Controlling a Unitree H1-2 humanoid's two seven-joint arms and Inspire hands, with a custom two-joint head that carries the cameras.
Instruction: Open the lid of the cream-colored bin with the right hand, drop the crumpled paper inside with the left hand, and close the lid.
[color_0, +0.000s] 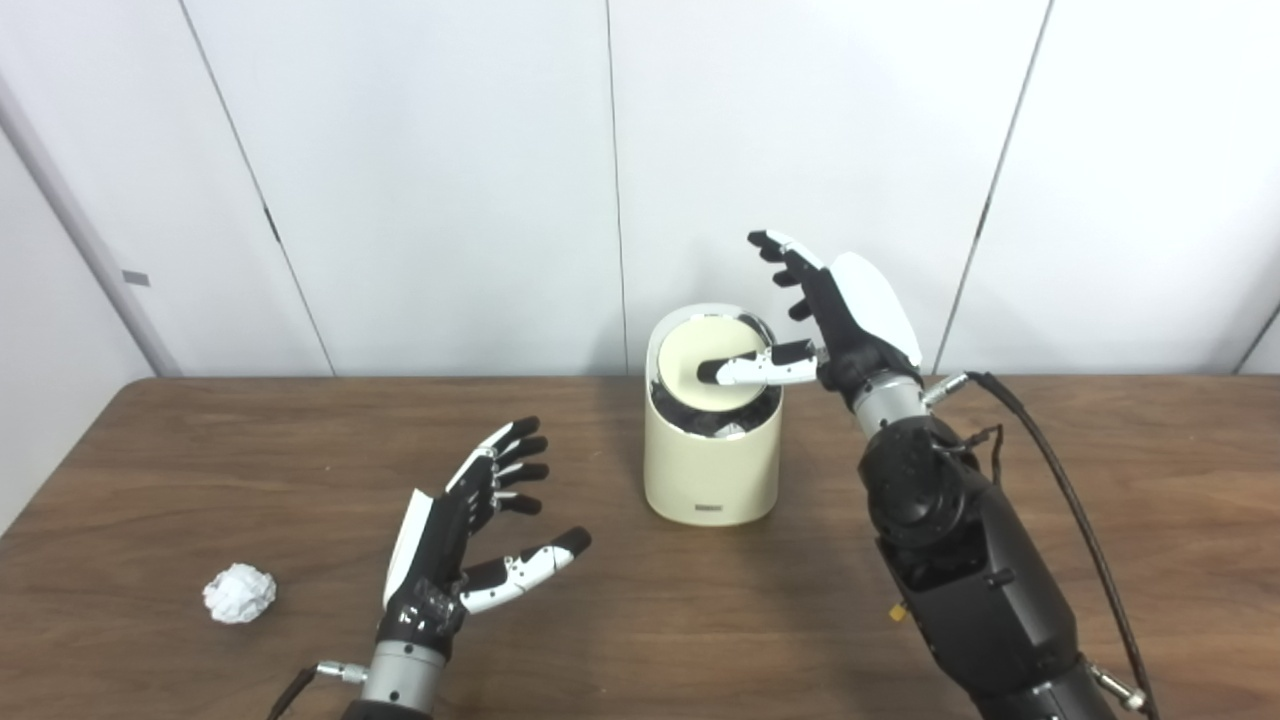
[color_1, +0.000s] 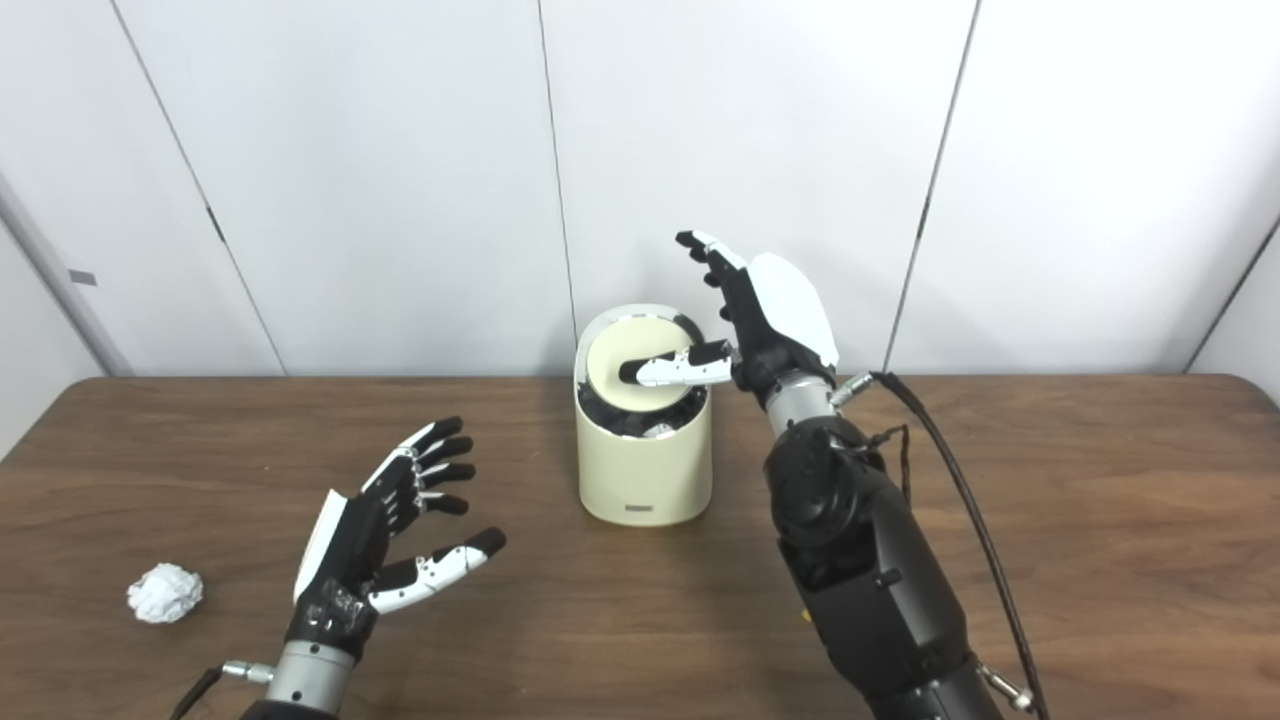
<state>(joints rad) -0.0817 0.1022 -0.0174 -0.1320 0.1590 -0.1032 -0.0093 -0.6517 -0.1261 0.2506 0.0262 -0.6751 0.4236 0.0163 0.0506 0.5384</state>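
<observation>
The bin's rim (color_0: 715, 420) slants down toward me, so I expect the round lid (color_0: 691, 352) to swing up toward the wall and stay up when I open it.
The cream-colored bin (color_0: 710, 470) stands on the wooden table (color_0: 700, 630), near its back edge at the middle. Its round lid (color_0: 690, 362) is shut, and a shiny dark rim shows along the front edge. My right hand (color_0: 850, 310) hovers at the bin's right rim with its thumb lying on the lid and its fingers spread upward, holding nothing. Low over the table, left of the bin, my left hand (color_0: 470, 530) is open and empty, palm turned right. The crumpled white paper (color_0: 240, 592) lies on the table, left of that hand and apart from it.
White wall panels (color_0: 800, 150) rise right behind the table's back edge, close to the bin. A black cable (color_0: 1060, 480) loops along my right forearm. Bare wood stretches to the right of the right arm.
</observation>
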